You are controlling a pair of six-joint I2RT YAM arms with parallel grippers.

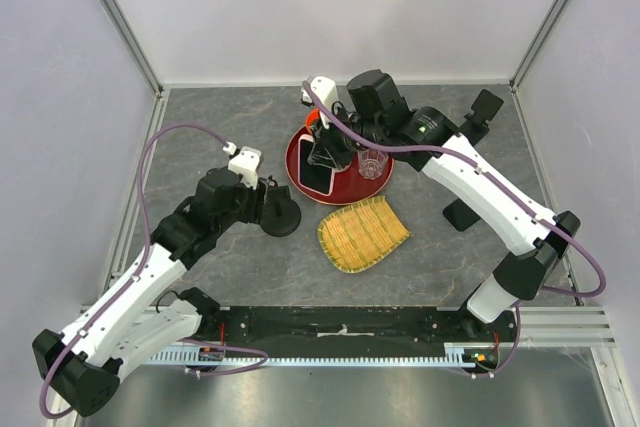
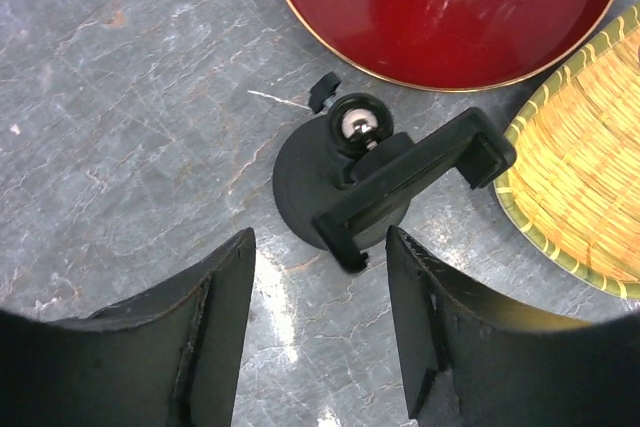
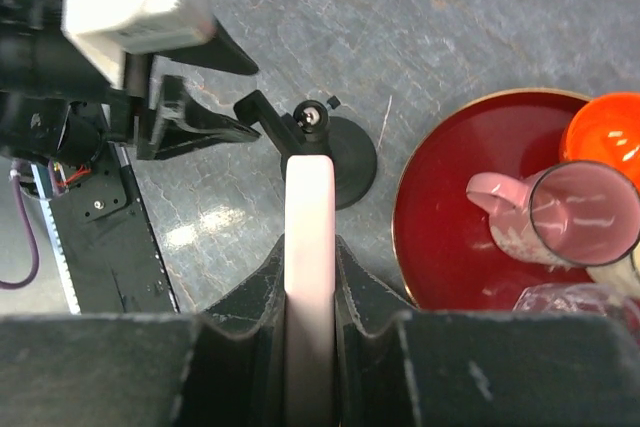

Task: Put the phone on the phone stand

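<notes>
The phone stand's clamp arm runs at a slant beyond the robot's open left gripper, so next the left gripper grips its near end and holds it steady before the phone goes in.
The phone, dark-screened with a pale edge, hangs over the red tray's left part, held by my right gripper. In the right wrist view the phone is edge-on and upright, and the right gripper is shut on its sides. The black phone stand has a round base, a ball joint and a clamp arm. It stands on the table left of the woven plate. My left gripper is open and empty. The stand lies just beyond its fingertips, and the gripper does not touch it. The stand also shows in the right wrist view.
The red tray holds a pink mug, an orange item and a clear glass. A yellow woven plate lies right of the stand. Two black objects sit at the right.
</notes>
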